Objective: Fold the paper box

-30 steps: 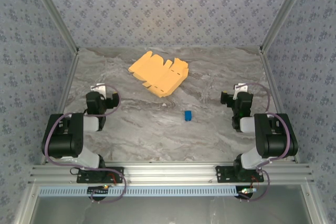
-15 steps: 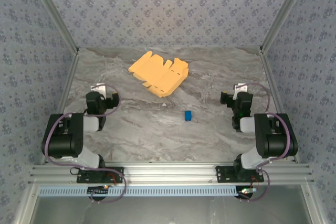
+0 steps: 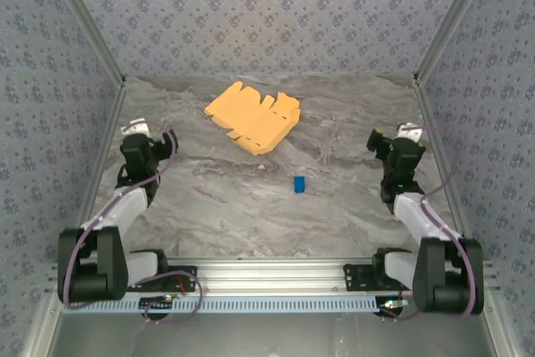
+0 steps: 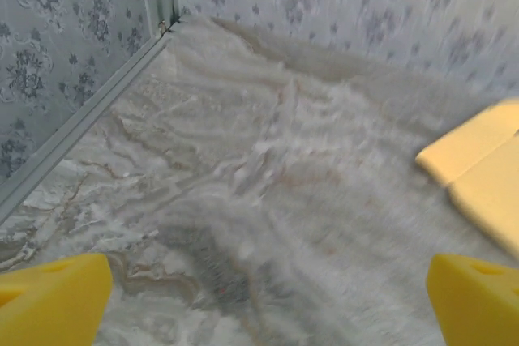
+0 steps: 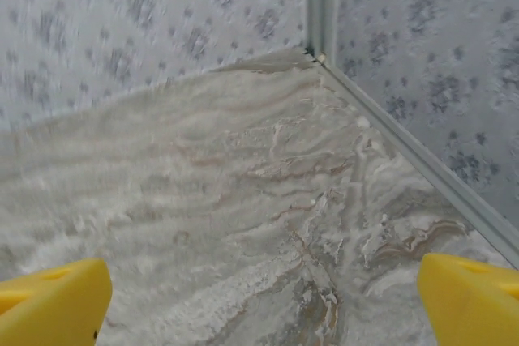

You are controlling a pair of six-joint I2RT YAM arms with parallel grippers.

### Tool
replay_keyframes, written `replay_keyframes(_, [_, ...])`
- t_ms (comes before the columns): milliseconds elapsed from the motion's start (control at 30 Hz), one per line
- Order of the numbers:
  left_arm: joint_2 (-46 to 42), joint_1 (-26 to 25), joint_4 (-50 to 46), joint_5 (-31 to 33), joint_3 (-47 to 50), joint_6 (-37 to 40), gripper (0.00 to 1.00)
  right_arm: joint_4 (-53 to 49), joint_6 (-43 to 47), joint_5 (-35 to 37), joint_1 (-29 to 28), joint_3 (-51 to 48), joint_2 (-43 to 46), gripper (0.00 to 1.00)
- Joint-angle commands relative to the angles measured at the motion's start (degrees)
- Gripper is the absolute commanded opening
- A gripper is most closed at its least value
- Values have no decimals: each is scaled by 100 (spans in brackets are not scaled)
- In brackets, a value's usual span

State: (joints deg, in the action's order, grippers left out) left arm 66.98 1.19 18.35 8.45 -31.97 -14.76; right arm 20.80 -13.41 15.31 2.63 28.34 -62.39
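Observation:
My right gripper should swing left toward the paper box's long edge [image 3: 282,135], which lies to the left of its open fingers across clear marble [image 3: 334,135], and then close on that edge.
The paper box [image 3: 253,116] lies as a flat yellow-orange die-cut sheet with flaps and notches at the back middle of the marble table. One corner of it [image 4: 478,169] reaches into the right edge of the left wrist view. My left gripper [image 3: 140,136] hovers near the left wall, well left of the sheet, open with nothing between its yellow fingertips [image 4: 53,297]. My right gripper [image 3: 391,141] hovers near the right wall, far right of the sheet. It is open and empty too, with bare table between its fingertips [image 5: 470,297].
A tiny blue block [image 3: 298,183] stands on the table in front of the sheet, between the two arms. Patterned walls with metal frame rails [image 3: 107,135] close in the left, right and back sides. The table's far corners appear in both wrist views.
Both arms have unfolded from their tucked pose. The left gripper moved left and away from the base, the right gripper moved right and away. The sheet and blue block stayed put.

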Motion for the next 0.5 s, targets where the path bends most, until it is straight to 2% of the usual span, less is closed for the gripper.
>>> replay_keyframes(0, [-155, -61, -1406, -918, -392, -1273, 98, -1721, -1249, -409, -196, 602, 226, 98])
replay_keyframes(100, [-120, -661, -1002, -1260, -337, -1395, 97, -1857, -1245, -562, -1268, 993, -145, 98])
replay_keyframes(200, [21, -1365, -1252, -988, -655, -1101, 97, -2304, -1280, -492, -2193, 1674, -862, 99])
replay_keyframes(367, [408, -2248, -1720, -453, -1183, -601, 97, -2461, -1642, -992, -2903, 2659, -2295, 94])
replay_keyframes(467, [495, -2486, -1696, -163, -1216, -570, 97, -2379, -1936, -1167, -3093, 3148, -3008, 91])
